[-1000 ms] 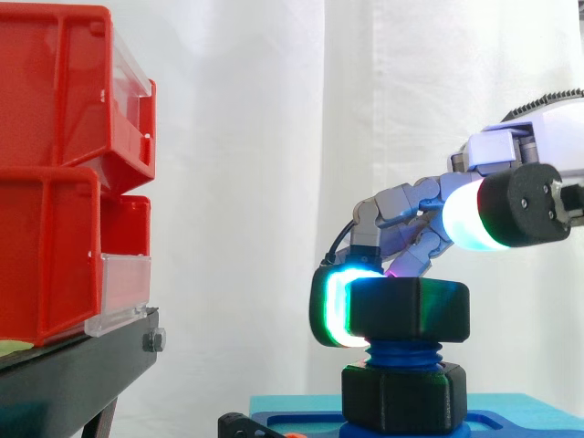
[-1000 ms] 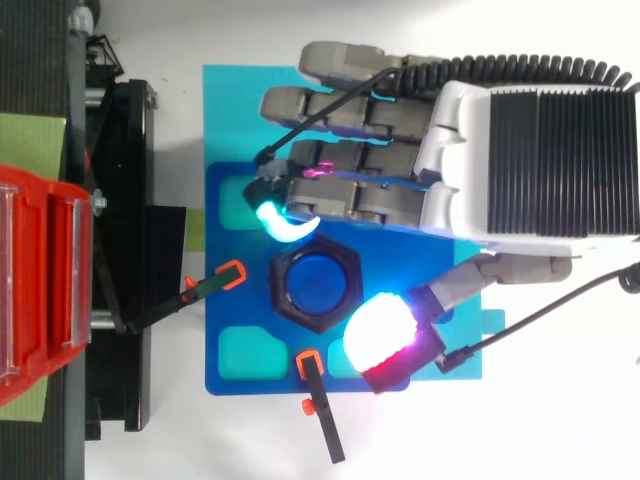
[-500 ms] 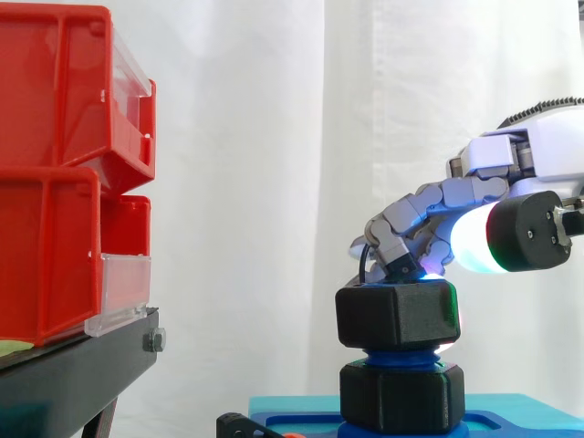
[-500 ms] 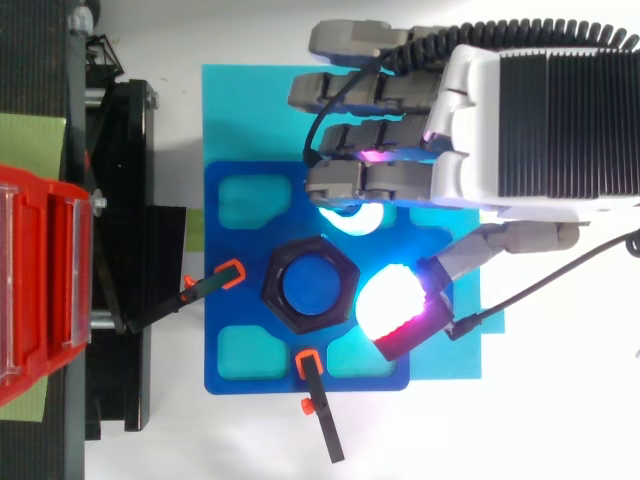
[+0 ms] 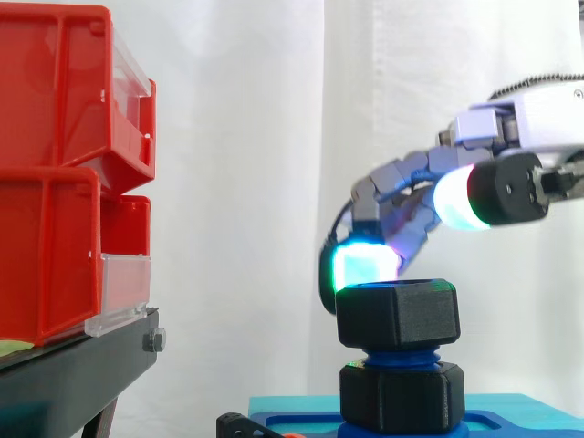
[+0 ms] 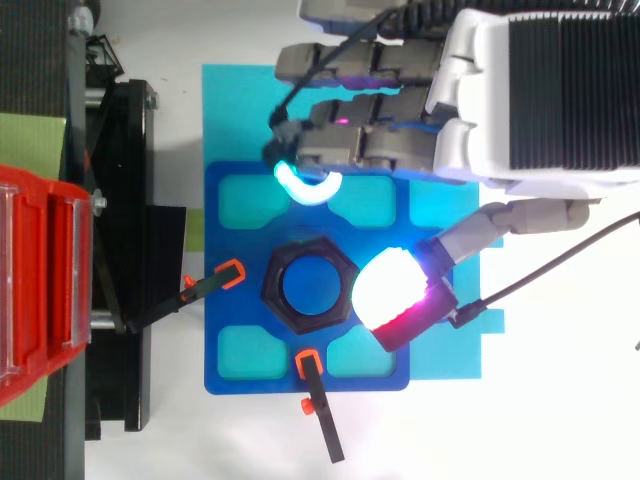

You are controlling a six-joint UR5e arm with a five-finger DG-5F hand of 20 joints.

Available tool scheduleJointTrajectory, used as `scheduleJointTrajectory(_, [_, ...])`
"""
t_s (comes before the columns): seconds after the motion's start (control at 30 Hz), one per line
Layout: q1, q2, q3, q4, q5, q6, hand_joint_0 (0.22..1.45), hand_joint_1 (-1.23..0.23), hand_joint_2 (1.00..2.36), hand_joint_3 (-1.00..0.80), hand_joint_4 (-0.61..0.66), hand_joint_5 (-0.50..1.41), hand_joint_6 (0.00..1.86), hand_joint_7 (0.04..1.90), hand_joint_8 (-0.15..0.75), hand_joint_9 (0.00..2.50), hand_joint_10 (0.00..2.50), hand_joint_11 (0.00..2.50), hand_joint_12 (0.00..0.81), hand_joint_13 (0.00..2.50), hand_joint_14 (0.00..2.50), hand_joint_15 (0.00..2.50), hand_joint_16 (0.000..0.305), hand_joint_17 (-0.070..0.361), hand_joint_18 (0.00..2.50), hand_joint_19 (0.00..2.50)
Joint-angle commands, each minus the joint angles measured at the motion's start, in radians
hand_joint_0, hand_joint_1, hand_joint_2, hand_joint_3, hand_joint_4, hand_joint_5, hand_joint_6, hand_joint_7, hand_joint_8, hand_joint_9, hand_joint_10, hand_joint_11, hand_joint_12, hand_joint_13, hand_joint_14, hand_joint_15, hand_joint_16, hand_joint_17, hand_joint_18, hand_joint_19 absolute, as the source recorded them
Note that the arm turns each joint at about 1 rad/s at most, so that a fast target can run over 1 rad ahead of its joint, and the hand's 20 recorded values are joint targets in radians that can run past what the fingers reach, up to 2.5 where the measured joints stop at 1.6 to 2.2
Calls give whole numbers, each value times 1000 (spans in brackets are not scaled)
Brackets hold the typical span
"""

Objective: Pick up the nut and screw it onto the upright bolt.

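A blue gap (image 5: 401, 358) still shows beneath the upper nut (image 5: 398, 315), so the nut should wind down when I turn it, until the tip of the bolt sticks out above it.
A black hex nut (image 5: 397, 315) (image 6: 310, 283) sits on the upright blue bolt (image 5: 398, 357), above a second black hex piece (image 5: 397, 397) at the bolt's foot. My hand (image 6: 540, 90) reaches in from the right and stands open, holding nothing. In the side view one bent finger's cyan-green fingertip (image 5: 363, 265) hovers just above the nut's upper left edge. From above, that fingertip (image 6: 305, 185) lies beyond the nut, apart from it. The thumb's white-magenta pad (image 6: 390, 293) lies close by the nut's right side from above, while from the side this pad (image 5: 456, 201) is higher than the nut.
The bolt stands in a dark blue fixture plate (image 6: 230, 340) with teal pockets, on a cyan mat (image 6: 230, 100). Two black clamps with orange tips (image 6: 230, 272) (image 6: 308, 362) point at the nut. Red bins (image 5: 64, 182) on a black stand (image 5: 82, 365) are at the left.
The finger that pressed the nut's left side a second ago has come off it; the fingers have stretched out again and the hand has risen slightly. The nut has turned on the bolt.
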Motion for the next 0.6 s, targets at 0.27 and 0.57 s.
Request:
scheduleJointTrajectory(0.27, [-33, 0, 103, -85, -60, -40, 485, -133, 1000, -500, 178, -184, 502, 694, 223, 509, 0, 0, 310, 204, 0, 0, 38, 86, 0, 0])
scheduleJointTrajectory(0.57, [2, -2, 46, -19, -59, -45, 468, -32, 1000, -500, 129, -203, 501, 627, 190, 308, 0, 0, 325, 14, 0, 0, 45, 101, 0, 0])
